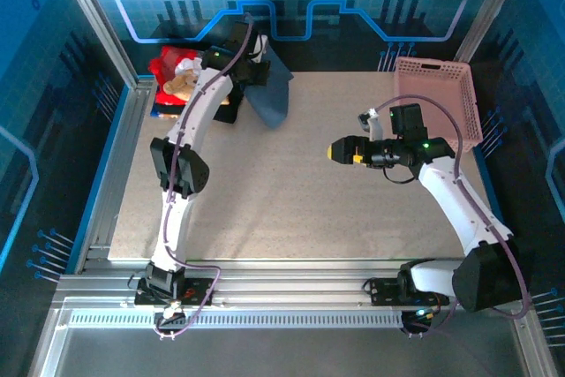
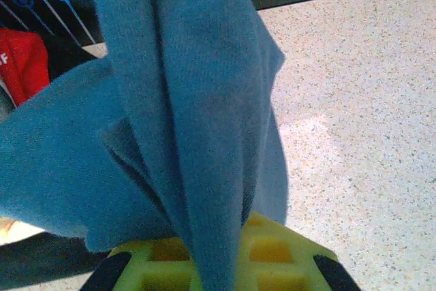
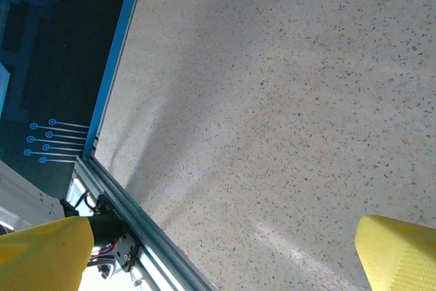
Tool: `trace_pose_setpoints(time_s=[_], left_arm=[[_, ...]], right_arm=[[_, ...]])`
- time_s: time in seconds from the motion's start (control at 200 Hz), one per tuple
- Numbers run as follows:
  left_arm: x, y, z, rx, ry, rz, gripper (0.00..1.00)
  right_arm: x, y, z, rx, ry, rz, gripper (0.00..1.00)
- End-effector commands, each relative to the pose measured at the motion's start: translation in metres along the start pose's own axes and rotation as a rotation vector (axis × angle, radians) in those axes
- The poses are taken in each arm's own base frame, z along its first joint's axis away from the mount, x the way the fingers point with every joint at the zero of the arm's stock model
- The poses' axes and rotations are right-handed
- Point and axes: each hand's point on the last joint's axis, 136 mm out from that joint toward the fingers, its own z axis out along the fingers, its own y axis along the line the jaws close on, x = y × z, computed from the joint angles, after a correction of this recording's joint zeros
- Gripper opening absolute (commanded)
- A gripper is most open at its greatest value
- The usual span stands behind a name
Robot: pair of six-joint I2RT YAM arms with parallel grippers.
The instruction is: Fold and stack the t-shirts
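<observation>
I should keep pulling the slate-blue t-shirt's lower end (image 1: pixel 273 107) across the red t-shirt (image 1: pixel 168 69) with my left gripper until it lies spread there, because that end trails free beside the stack.
My left gripper (image 1: pixel 258 66) is at the back left of the table, shut on the slate-blue t-shirt (image 1: pixel 274 94), which hangs from it in long folds with its lower end on the table. In the left wrist view the blue cloth (image 2: pixel 184 100) runs down between the yellow fingers (image 2: pixel 286 257) of that gripper (image 2: pixel 218 267). The red t-shirt with the teddy-bear print (image 1: pixel 177 72) lies bunched at the back left corner, its red cloth (image 2: pixel 24 66) also visible from the left wrist. A black t-shirt (image 1: pixel 226 112) lies beside it, partly under the arm. My right gripper (image 1: pixel 339 150) hovers open and holds nothing, its fingers (image 3: pixel 398 253) wide apart.
A pink lattice basket (image 1: pixel 437 94) stands at the back right corner. The speckled table top (image 1: pixel 291 200) stretches between the arms. A metal rail (image 3: pixel 136 230) runs along the table's left edge, with blue enclosure walls beyond.
</observation>
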Motion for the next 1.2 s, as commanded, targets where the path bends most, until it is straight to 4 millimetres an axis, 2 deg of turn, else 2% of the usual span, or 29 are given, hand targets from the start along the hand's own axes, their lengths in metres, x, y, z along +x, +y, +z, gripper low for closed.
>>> trace_pose_setpoints(time_s=[0.0, 0.165, 0.375, 0.64, 0.995, 1.191], left_arm=[[-0.020, 0.009, -0.016, 0.009, -0.061, 0.089, 0.00], [-0.035, 0.033, -0.023, -0.021, -0.112, 0.140, 0.00], [-0.057, 0.068, -0.042, -0.033, -0.193, 0.124, 0.00], [-0.062, 0.125, -0.059, -0.056, -0.227, 0.071, 0.00], [-0.048, 0.197, -0.060, -0.040, -0.225, -0.064, 0.00], [-0.026, 0.235, -0.040, -0.014, -0.192, -0.142, 0.00]], right_arm=[[0.000, -0.004, 0.003, 0.006, 0.010, 0.025, 1.00], [-0.001, -0.008, 0.008, 0.017, 0.016, 0.042, 1.00], [-0.003, -0.011, 0.018, 0.024, 0.042, 0.063, 1.00], [-0.004, -0.011, 0.027, 0.042, 0.074, 0.072, 1.00], [-0.003, -0.015, 0.043, 0.055, 0.121, 0.110, 1.00], [-0.003, -0.012, 0.052, 0.071, 0.159, 0.109, 1.00]])
